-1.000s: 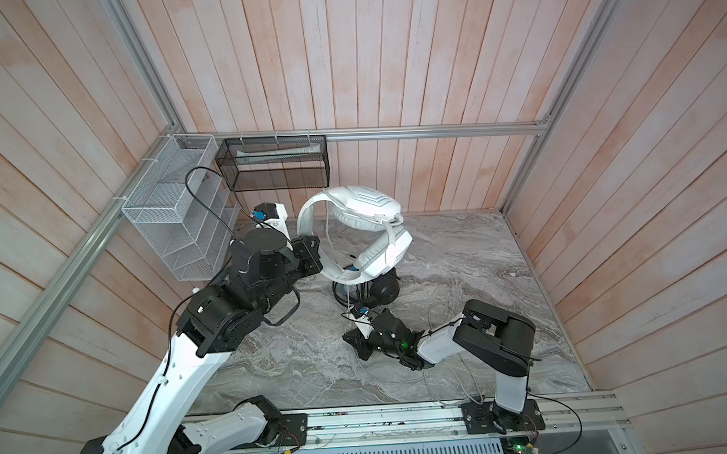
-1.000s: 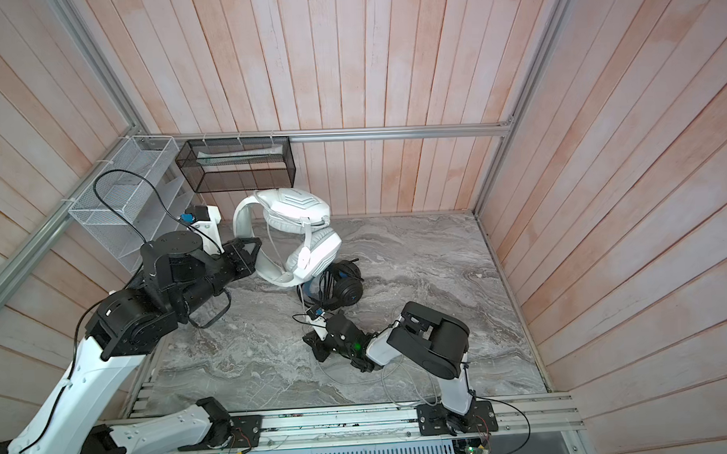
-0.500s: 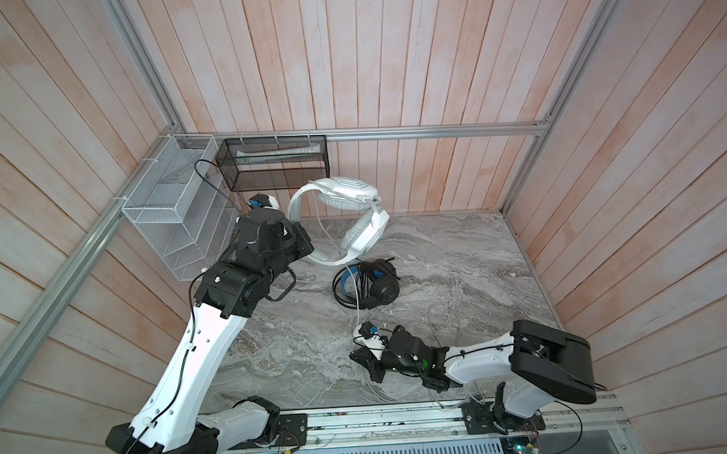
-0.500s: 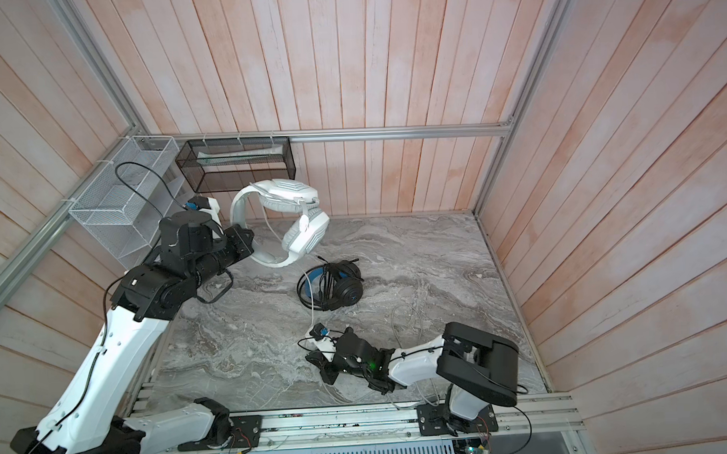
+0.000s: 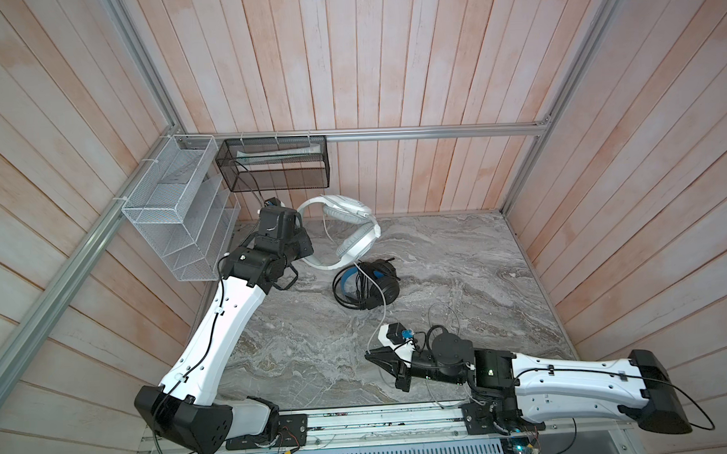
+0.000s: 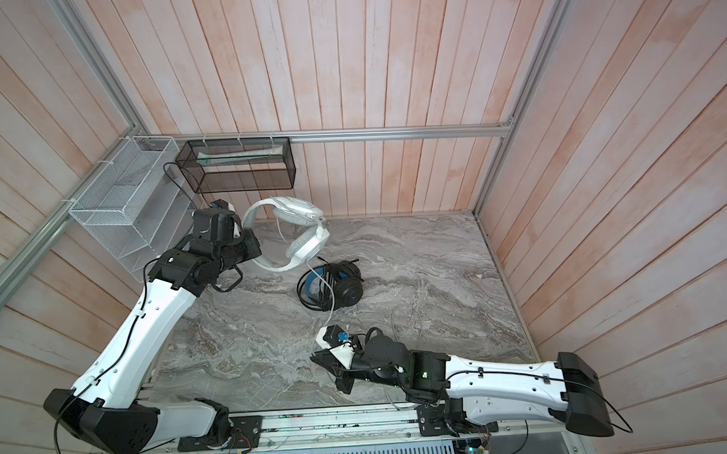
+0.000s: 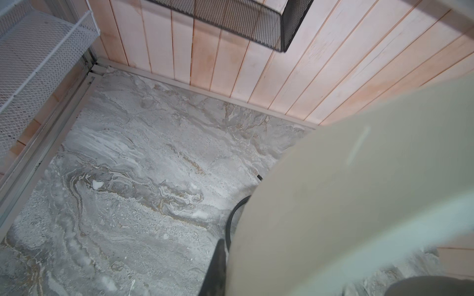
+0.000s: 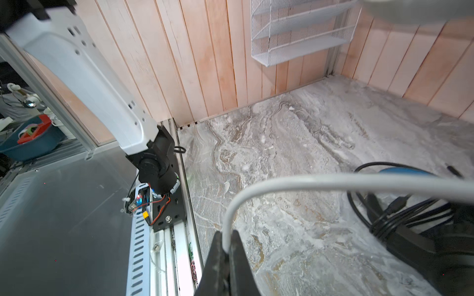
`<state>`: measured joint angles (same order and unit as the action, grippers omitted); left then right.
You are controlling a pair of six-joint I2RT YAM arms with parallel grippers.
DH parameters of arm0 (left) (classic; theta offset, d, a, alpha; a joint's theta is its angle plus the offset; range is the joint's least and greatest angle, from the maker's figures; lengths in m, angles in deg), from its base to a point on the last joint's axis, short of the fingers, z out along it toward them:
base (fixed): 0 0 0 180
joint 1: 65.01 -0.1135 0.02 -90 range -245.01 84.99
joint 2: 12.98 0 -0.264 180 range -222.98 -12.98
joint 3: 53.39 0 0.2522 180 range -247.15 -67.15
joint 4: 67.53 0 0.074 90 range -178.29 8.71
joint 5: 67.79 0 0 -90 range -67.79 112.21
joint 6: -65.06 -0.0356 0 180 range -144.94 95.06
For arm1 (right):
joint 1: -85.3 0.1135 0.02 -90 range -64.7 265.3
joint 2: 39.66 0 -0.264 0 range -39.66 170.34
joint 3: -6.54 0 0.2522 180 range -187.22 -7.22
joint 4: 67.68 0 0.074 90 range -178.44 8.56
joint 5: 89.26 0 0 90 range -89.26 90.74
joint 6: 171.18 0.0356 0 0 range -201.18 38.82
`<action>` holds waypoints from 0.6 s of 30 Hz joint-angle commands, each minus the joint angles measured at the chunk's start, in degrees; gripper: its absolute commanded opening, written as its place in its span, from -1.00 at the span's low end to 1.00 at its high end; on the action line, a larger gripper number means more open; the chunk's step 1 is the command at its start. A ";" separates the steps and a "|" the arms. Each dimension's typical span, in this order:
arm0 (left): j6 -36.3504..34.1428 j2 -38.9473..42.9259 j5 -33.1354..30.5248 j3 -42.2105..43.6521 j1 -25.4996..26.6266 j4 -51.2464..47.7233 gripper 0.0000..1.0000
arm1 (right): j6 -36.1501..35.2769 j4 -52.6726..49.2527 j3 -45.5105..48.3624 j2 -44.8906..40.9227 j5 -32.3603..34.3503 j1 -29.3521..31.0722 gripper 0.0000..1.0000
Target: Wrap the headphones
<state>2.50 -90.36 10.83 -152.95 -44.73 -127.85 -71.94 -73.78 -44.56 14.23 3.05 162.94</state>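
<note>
I should carry the grey cable point(image 5: 382, 297) back over the ear cups point(image 5: 356, 245) with my right gripper while my left gripper lowers them, because the cable stretches away from the headphones toward the front rail.
My left gripper point(image 5: 307, 247) is shut on the headband of the white-grey headphones point(image 5: 347, 232), holding them up near the back wall. In the left wrist view the headband point(image 7: 359, 192) fills the frame beside one dark finger point(image 7: 218, 266). Their grey cable point(image 5: 377, 310) hangs down across the black headphones point(image 5: 368, 284), which lie on the marble floor with their black cable looped around them. My right gripper point(image 5: 368, 354) is low near the front edge. The right wrist view shows it point(image 8: 227, 238) shut on the grey cable point(image 8: 307, 183), with the black headphones point(image 8: 410, 217) behind.
A white wire rack point(image 5: 178, 213) hangs on the left wall and a black mesh basket point(image 5: 276, 168) on the back wall. A loose loop of grey cable point(image 5: 444, 316) lies beside the right wrist. The metal rail point(image 5: 360, 419) runs along the front.
The left arm has lowered the white-grey headphones and moved them back, uncovering the black ones. The right gripper has drawn the grey cable toward the front edge, and its arm now lies low.
</note>
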 commanded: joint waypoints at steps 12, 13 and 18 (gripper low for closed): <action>6.04 5.48 10.39 8.66 -8.19 7.47 -1.00 | -5.34 -13.96 -10.81 6.76 -10.08 1.85 -1.00; 6.30 5.41 11.27 8.72 -9.18 7.54 -1.00 | -5.45 -14.23 -11.38 7.57 -10.21 3.06 -1.00; 6.77 3.85 9.19 8.52 -9.38 6.75 -1.00 | -6.97 -19.00 -18.59 10.92 -14.36 6.34 -1.00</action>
<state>6.69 -86.82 17.34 -143.93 -54.50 -125.10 -77.45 -90.32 -57.94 24.79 -6.90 168.41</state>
